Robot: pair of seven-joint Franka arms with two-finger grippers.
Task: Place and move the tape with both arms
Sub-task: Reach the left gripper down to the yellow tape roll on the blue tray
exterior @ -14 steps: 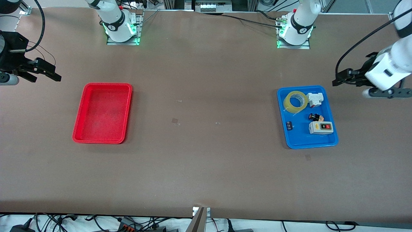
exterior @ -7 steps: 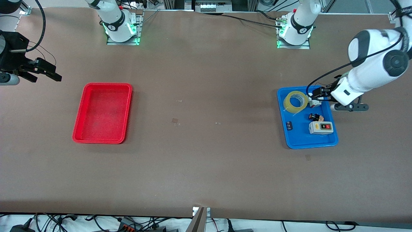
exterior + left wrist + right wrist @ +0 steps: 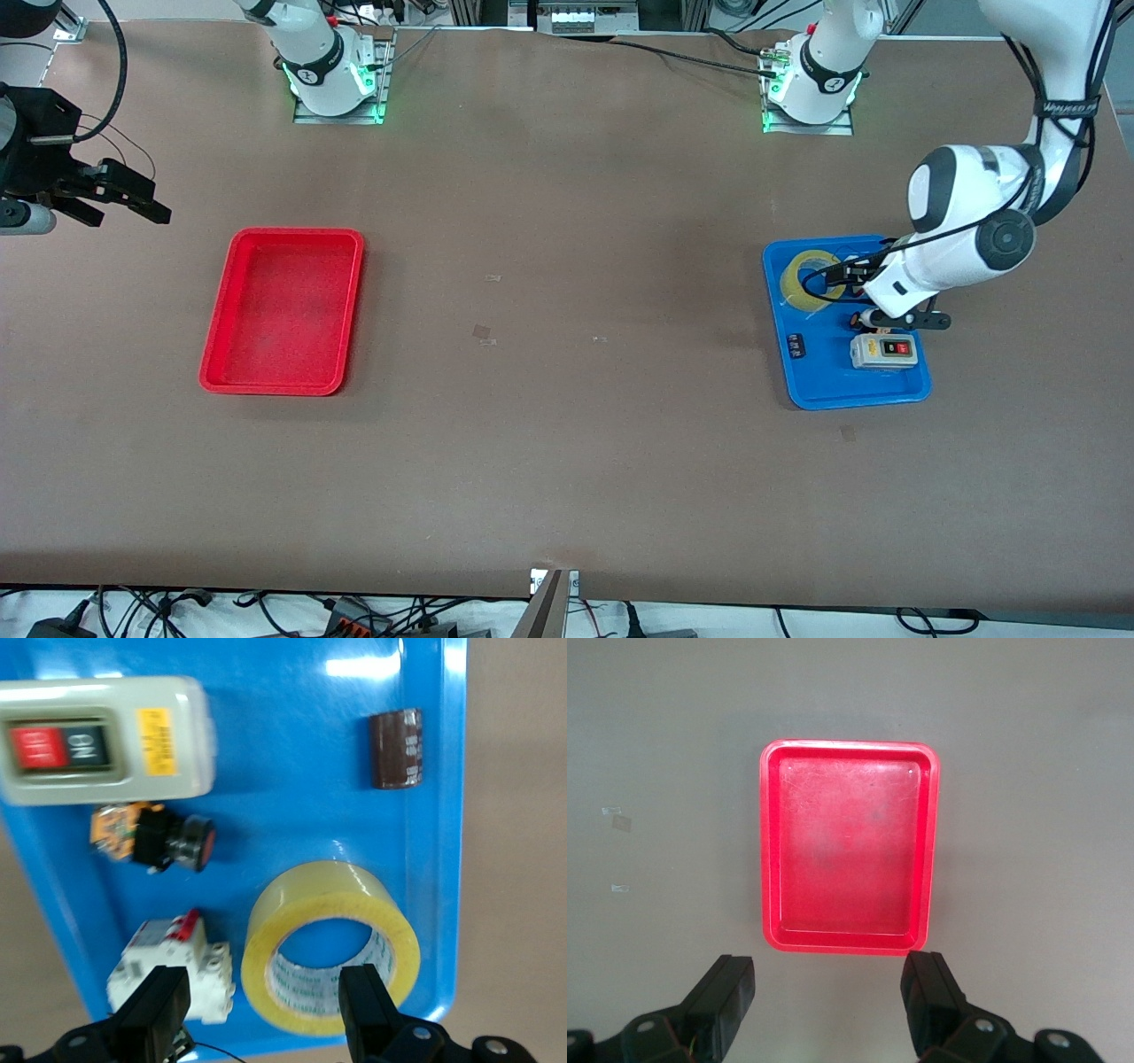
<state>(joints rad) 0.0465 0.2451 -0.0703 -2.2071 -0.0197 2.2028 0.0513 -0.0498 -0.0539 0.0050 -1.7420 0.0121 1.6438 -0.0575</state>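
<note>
I expect the tape (image 3: 390, 920) to come up alone and leave the white breaker behind when I lift, since a sliver of blue tray (image 3: 230, 929) lies between them.
The tape (image 3: 791, 285), a yellowish translucent ring, lies flat in the blue tray (image 3: 850, 396) at the corner nearest the left arm's base. My left gripper (image 3: 837, 282) is low over the tray, open, just above the tape's edge. In the left wrist view part of the tape (image 3: 310, 895) sits between my open fingers (image 3: 266, 1005), one finger over its ring and the other over a white breaker (image 3: 168, 966). My right gripper (image 3: 155, 202) is open and empty, in the air at the right arm's end of the table; it waits.
The blue tray also holds a white switch box (image 3: 883, 351) with red and black buttons, a red-capped push button (image 3: 168, 840) and a small dark cylinder (image 3: 796, 346). An empty red tray (image 3: 282, 310) lies toward the right arm's end, also in the right wrist view (image 3: 849, 846).
My left arm has swung in from the table's end and come down over the blue tray, bringing its gripper to the tape. The right arm has not moved.
</note>
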